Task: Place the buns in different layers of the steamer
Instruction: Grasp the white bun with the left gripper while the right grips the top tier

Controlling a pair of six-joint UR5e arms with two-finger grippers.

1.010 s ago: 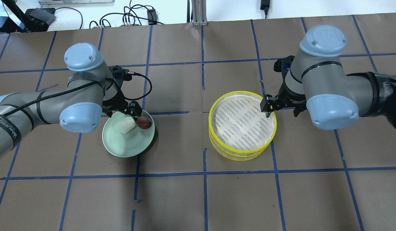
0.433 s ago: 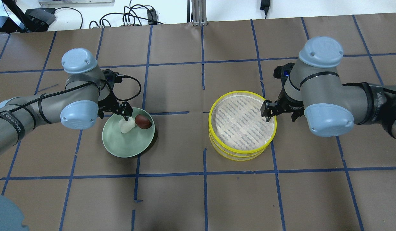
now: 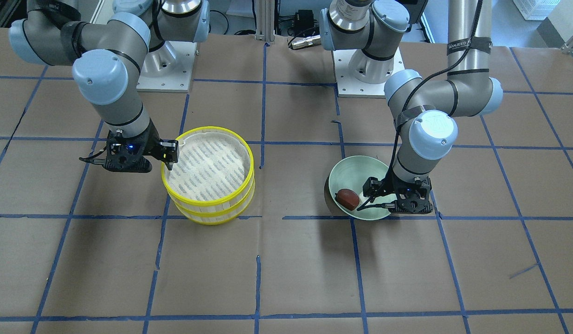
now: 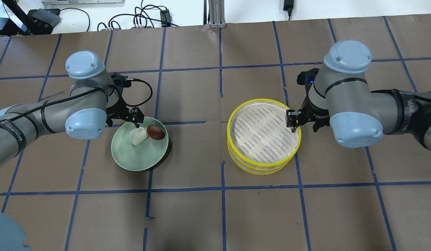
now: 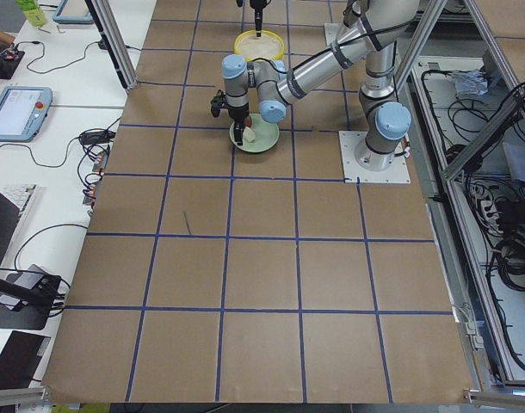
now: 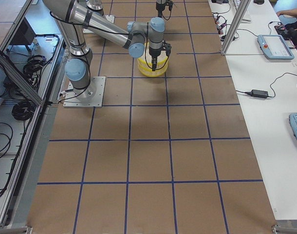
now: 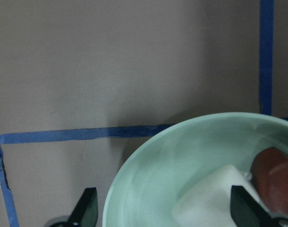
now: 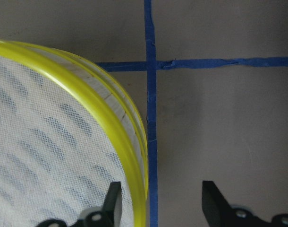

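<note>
My right gripper needs to lift the steamer's top level [image 3: 212, 164] off to the side first, because it covers the lower level. My left gripper should then put the white bun below.
The white bun [image 4: 138, 136] and the glossy reddish-brown bun [image 4: 155, 131] lie side by side in a pale green dish [image 4: 138, 161]. My left gripper [image 4: 135, 119] is open and hangs just over the white bun. In the left wrist view [image 7: 165, 213] the white bun [image 7: 215, 201] sits between its fingers and the brown bun [image 7: 276, 175] is at the right. The two-tier steamer [image 4: 264, 100] stands stacked, its top liner bare. My right gripper [image 4: 292, 122] is open. In the right wrist view [image 8: 160, 203] it straddles the steamer's yellow rim [image 8: 120, 123].
The brown table cover carries a grid of blue tape lines [image 4: 222, 188]. In the front view the steamer [image 3: 207, 204] is at the left and the dish [image 3: 346, 169] at the right, about one grid square apart. Cables lie beyond the far table edge [image 4: 145, 17].
My left gripper has moved left from over the brown bun to over the white bun. My right gripper has shifted slightly at the steamer's right rim. Buns and steamer have not moved.
</note>
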